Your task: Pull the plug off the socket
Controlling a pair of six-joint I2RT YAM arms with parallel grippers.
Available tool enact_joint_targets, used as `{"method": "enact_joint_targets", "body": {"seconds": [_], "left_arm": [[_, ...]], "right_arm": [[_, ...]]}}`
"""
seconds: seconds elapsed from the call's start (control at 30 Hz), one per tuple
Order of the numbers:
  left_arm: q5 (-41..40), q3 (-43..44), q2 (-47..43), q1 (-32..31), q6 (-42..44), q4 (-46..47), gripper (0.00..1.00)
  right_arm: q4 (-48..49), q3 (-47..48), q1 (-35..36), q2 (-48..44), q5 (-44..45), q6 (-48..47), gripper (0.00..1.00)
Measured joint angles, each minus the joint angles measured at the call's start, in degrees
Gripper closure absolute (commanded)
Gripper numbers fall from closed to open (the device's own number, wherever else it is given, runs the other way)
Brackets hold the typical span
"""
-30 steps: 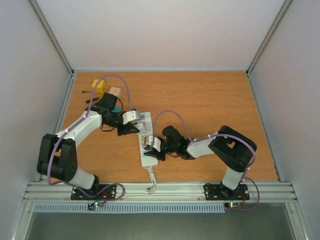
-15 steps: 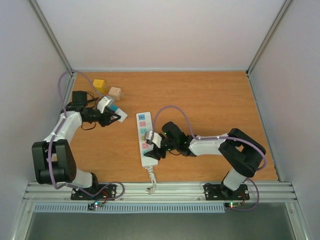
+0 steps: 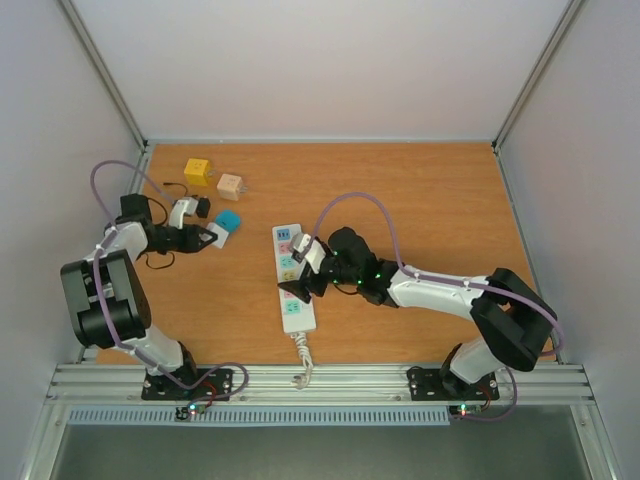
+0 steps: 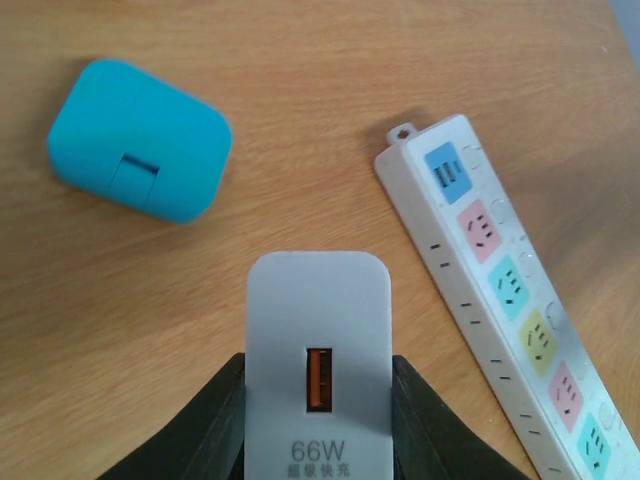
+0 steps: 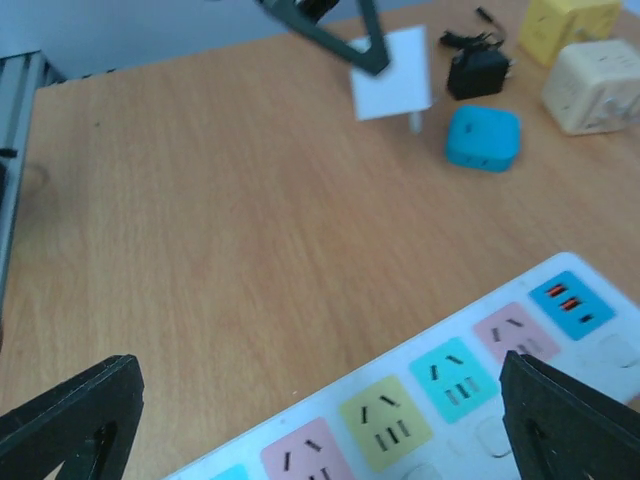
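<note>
The socket's long edges [image 5: 400, 348] have my right gripper slanting across them, so next I turn it square and grip the socket by both sides near the yellow outlet [image 5: 386, 423].
The socket [image 3: 296, 316] is a long white power strip with coloured outlets, lying mid-table; none of the outlets in view holds a plug. The white plug [image 4: 318, 300], a charger marked 66W, hangs clear of the strip to its left, beside a teal adapter [image 3: 228, 222]. My left gripper [image 3: 210, 236] is shut on the plug, one black finger on each side. My right gripper [image 3: 298, 272] hovers over the middle of the strip [image 5: 450, 400] with its fingers [image 5: 70, 420] spread wide and nothing between them. The right wrist view also shows the held plug [image 5: 392, 72].
A yellow cube adapter [image 3: 197, 171] and a beige one [image 3: 231, 186] sit at the back left. A small black adapter [image 5: 475, 70] with a thin cord lies near the left arm. The strip's short white cord [image 3: 303, 362] runs to the near edge.
My left arm has swung left, carrying the plug away from the strip to beside the teal adapter. My right gripper has opened wide and risen higher above the strip.
</note>
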Motion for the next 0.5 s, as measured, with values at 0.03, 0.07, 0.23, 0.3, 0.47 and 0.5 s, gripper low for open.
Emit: {"method": "enact_joint_targets", "body": {"seconds": [0.03,0.07,0.23,0.3,0.47,0.5], "left_arm": [[-0.48,-0.44,0.31,0.13,-0.81,0.61,0.88],[-0.9,-0.87,0.5,0.35,-1.55,1.05,0.88],[-1.99,-1.68,1.84,1.55,-4.11,2.38,0.87],[-2.23,-1.7,2.91,1.95,-4.85,2.82,0.87],[-2.56,-1.7,5.55,2.73,-5.86,3.58,0.85],[-2.69,-1.7,6.08,2.86,-6.19,3.76,0.84]], "right_arm": [[-0.02,0.04,-0.02,-0.59,0.92,0.22,0.02],[-0.02,0.15,-0.02,-1.18,1.95,0.48,0.01],[1.51,0.31,-0.02,-3.63,5.68,3.21,0.02],[3.1,0.31,-0.02,-4.68,7.34,5.64,0.02],[3.08,0.66,-0.24,-5.22,8.48,8.26,0.02],[2.32,0.85,-0.28,-5.22,8.26,8.46,0.02]]}}
